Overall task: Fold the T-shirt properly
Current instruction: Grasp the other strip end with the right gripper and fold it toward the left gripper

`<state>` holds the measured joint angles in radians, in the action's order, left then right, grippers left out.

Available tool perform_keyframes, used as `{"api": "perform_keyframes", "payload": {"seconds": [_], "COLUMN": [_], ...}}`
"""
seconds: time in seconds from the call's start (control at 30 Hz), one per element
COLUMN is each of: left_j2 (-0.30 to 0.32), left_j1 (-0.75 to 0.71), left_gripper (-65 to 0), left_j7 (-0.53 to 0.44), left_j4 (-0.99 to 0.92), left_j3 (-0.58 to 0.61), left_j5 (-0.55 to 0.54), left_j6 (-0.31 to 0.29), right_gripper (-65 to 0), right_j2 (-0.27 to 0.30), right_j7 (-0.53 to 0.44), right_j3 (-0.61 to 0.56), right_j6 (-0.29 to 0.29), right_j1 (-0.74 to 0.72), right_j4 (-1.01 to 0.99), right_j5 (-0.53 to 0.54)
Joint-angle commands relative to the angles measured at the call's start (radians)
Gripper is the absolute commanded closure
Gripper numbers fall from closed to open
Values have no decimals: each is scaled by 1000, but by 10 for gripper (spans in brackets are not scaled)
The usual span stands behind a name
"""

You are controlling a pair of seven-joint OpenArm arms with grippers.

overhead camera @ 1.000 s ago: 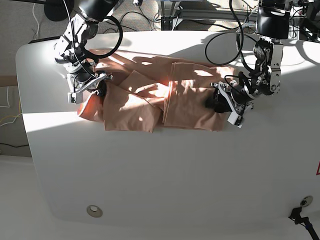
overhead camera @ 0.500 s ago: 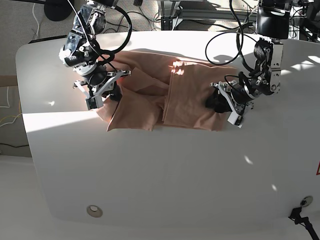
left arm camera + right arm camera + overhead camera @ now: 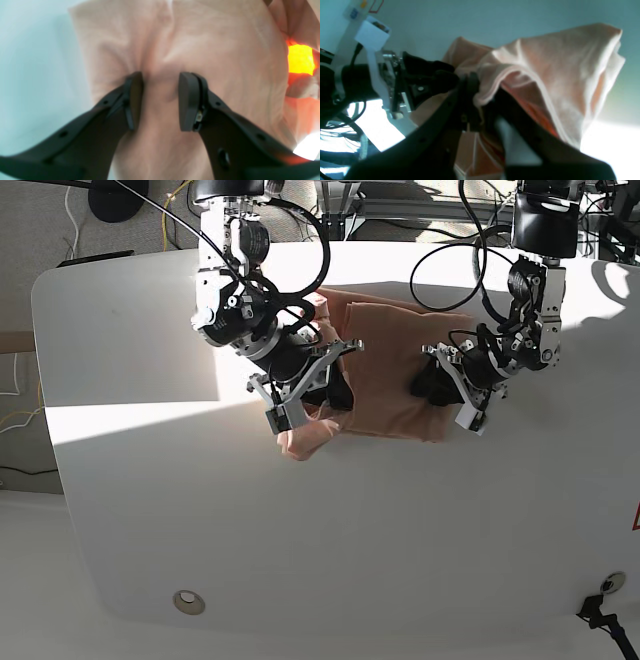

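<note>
My right gripper is pinching the T-shirt's hem while the flap hangs bunched (image 3: 311, 437) below. I should lay the flap down, open, and grab its outer edge to straighten it.
The salmon-pink T-shirt (image 3: 395, 370) lies on the white table (image 3: 350, 530), its left part lifted and bunched toward the middle. My right gripper (image 3: 322, 395) is shut on a hemmed edge of the shirt (image 3: 557, 75) and holds it above the table; loose cloth hangs below it. In the right wrist view the gripper (image 3: 480, 97) has fabric draped over it. My left gripper (image 3: 428, 385) rests on the shirt's right edge. In the left wrist view it (image 3: 160, 100) is open, its jaws apart and pressed into the cloth (image 3: 212, 50), a ridge of fabric between them.
A round metal grommet (image 3: 188, 602) sits in the table near the front left. Cables (image 3: 450, 260) loop over the table's back edge behind the arms. The left arm (image 3: 420, 80) shows in the right wrist view, close to the held cloth.
My right gripper has lifted the shirt's left side and carried it rightward toward the middle, bunching the cloth. The left gripper has stayed on the right edge.
</note>
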<state>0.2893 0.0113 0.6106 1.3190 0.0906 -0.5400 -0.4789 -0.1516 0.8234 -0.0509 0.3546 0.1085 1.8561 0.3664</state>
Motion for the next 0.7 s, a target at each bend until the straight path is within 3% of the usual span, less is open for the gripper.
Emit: {"api": "perform_keyframes", "payload": {"seconds": [0.0, 0.3, 0.67], "left_j2": [9, 9, 12], "left_j1": [-14, -14, -12], "left_gripper": [-224, -224, -226], "left_j7": [99, 99, 99], "left_j4": [-12, -12, -5], "left_j3": [7, 4, 4], "left_j5": [67, 67, 67], "left_j6": [29, 29, 29], "right_gripper": [0, 0, -18], "right_j2": [-5, -5, -5], "right_j7": [-39, -151, -157], "right_j3": [-33, -145, -206], "right_j6": [-16, -65, -67], "right_j1": [-22, -26, -103], "right_j4": [-23, -134, -172], "right_j5": [50, 69, 90]}}
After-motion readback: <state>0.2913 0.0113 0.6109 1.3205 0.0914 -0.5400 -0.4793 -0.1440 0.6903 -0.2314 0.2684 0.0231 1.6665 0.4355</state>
